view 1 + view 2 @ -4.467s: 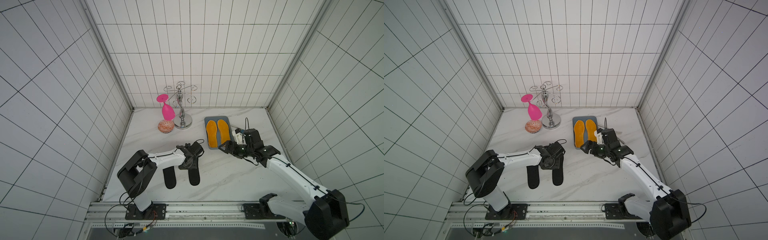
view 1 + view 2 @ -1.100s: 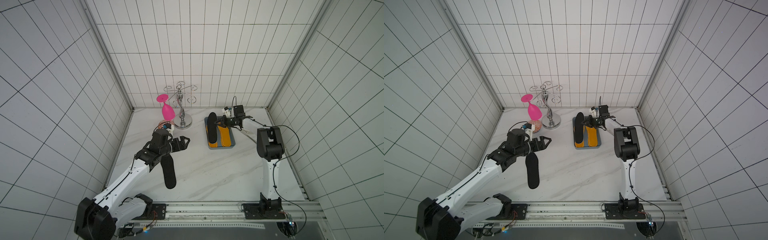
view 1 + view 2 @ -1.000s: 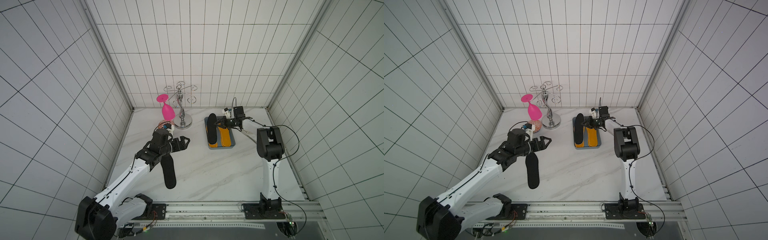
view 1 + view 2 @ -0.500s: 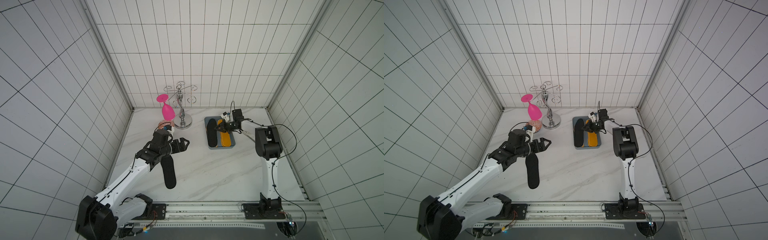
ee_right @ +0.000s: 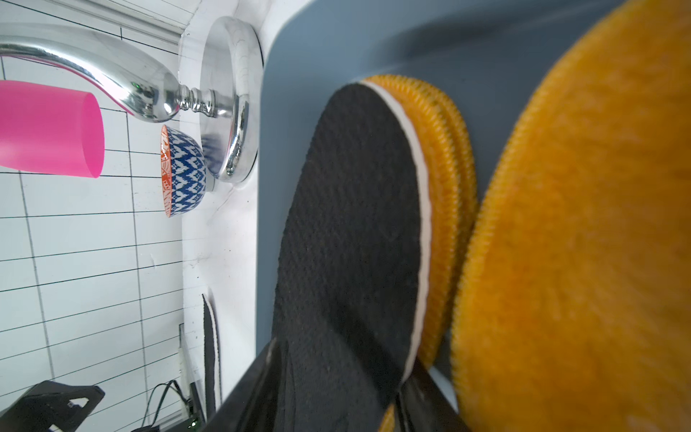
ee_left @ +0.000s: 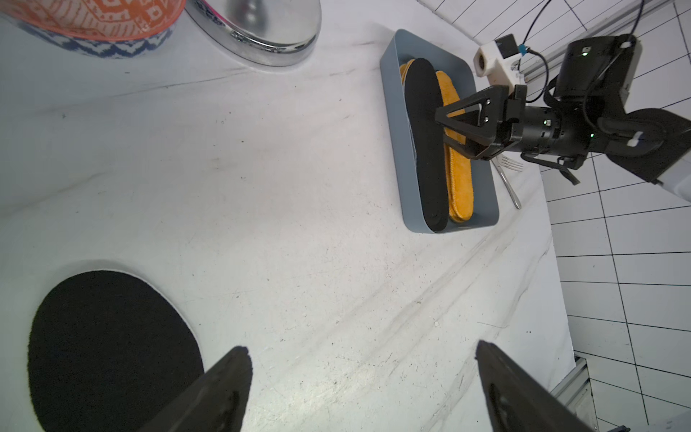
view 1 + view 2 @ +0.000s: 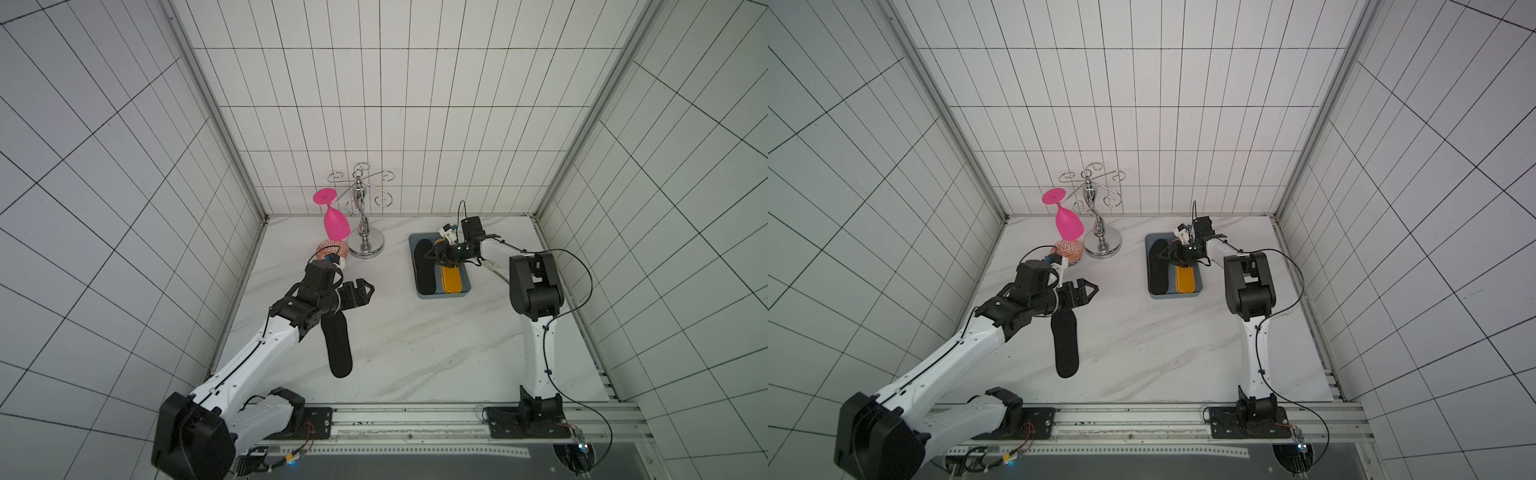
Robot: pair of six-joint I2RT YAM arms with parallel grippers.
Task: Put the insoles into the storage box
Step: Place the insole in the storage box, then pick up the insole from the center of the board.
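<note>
The black insole (image 7: 339, 352) outside the box is far from my right gripper. My left gripper should grab its edge (image 7: 327, 340) and hand the insole to my right gripper.
The blue-grey storage box (image 7: 442, 296) (image 7: 1175, 296) (image 6: 392, 112) sits at the back right. In it a black insole (image 7: 424, 270) (image 7: 1158, 270) (image 6: 424, 131) (image 5: 351, 224) lies on top of fuzzy orange insoles (image 7: 451, 280) (image 7: 1185, 281) (image 6: 460, 179) (image 5: 579, 243). My right gripper (image 7: 434, 255) (image 7: 1169, 253) (image 6: 443, 127) (image 5: 344, 374) is low over the box, open, its jaws either side of that black insole's edge. A second black insole (image 7: 337, 349) (image 7: 1065, 345) (image 6: 104, 348) lies on the table. My left gripper (image 7: 368, 291) (image 7: 1090, 291) (image 6: 361, 348) hovers open and empty beyond its far end.
A chrome glass rack (image 7: 365, 245) stands at the back with a pink goblet (image 7: 336, 220) hanging from it. A patterned bowl (image 7: 330, 249) sits beside its base. A fork (image 6: 508, 179) lies right of the box. Tiled walls close in three sides.
The right gripper has lowered the black insole from tilted above the box to flat inside it, and its jaws have parted. The left arm has barely moved and has kept its gripper open.
</note>
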